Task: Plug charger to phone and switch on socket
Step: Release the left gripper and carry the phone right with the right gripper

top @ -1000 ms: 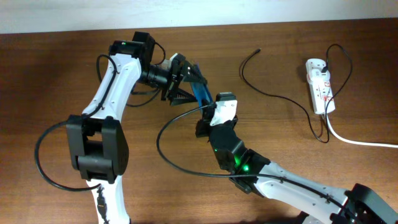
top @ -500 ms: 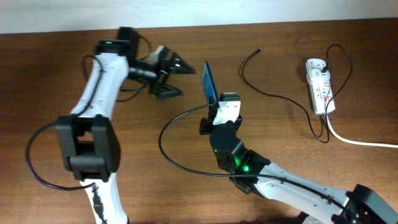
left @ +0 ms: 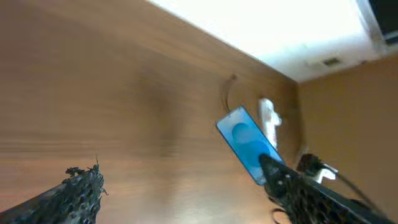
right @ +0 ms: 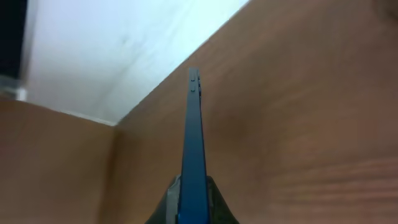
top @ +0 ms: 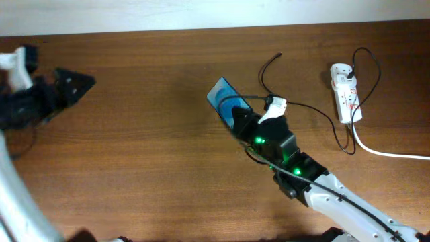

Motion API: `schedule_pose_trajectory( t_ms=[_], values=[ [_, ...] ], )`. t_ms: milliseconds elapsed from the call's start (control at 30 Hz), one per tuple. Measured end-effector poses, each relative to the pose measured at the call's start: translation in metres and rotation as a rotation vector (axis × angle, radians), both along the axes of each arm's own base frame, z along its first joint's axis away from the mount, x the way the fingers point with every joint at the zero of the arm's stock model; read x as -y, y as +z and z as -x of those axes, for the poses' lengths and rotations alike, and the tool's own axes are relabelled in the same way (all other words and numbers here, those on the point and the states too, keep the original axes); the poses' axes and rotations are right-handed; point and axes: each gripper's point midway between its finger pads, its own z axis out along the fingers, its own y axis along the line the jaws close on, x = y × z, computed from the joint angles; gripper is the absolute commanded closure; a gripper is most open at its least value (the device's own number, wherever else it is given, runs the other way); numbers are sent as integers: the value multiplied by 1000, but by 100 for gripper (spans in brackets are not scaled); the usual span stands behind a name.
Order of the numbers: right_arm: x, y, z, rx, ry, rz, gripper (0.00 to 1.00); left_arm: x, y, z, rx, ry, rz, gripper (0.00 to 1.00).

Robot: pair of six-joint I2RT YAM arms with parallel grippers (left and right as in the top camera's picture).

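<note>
The charger cable (top: 264, 72) lies next to my right arm, and my right gripper is holding the phone's lower end. My left gripper should first take the phone's upper end (top: 219, 89).
The phone (top: 222, 97), blue-screened with a black edge, is held tilted above the table by my right gripper (top: 236, 116), which is shut on its lower end. The right wrist view shows the phone edge-on (right: 193, 137) between the fingers (right: 193, 200). The charger's thin black cable (top: 295, 104) lies just right of the phone, its plug tip (top: 279, 56) free on the table; it runs to the white socket strip (top: 346, 94). My left gripper (top: 72, 84) is open and empty at the far left. Its wrist view shows the phone (left: 246, 144) and the socket (left: 268, 117) far off.
The strip's thick white cord (top: 390, 153) trails off the right edge. The table's back edge meets a white wall (top: 215, 13). My right arm (top: 316, 185) stretches from the lower right to the middle. Bare wood lies between the two arms.
My left gripper has let go of the phone and drawn back far to the left. My right gripper has carried the phone right, toward the cable, and tilted it flatter.
</note>
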Motion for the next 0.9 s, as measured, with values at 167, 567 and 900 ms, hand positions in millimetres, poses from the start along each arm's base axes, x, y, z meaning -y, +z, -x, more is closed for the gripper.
schedule_pose_trajectory(
  t_ms=[167, 567, 900],
  values=[
    [-20, 2, 14, -121, 113, -186, 96, 4, 87, 101, 295, 231, -290, 0],
    [-38, 0, 33, -198, 239, -245, 96, 57, 107, 252, 554, 288, -665, 1],
    [-30, -1, 25, -180, 178, -229, 96, 13, 59, 211, 355, 427, -462, 1]
  ],
)
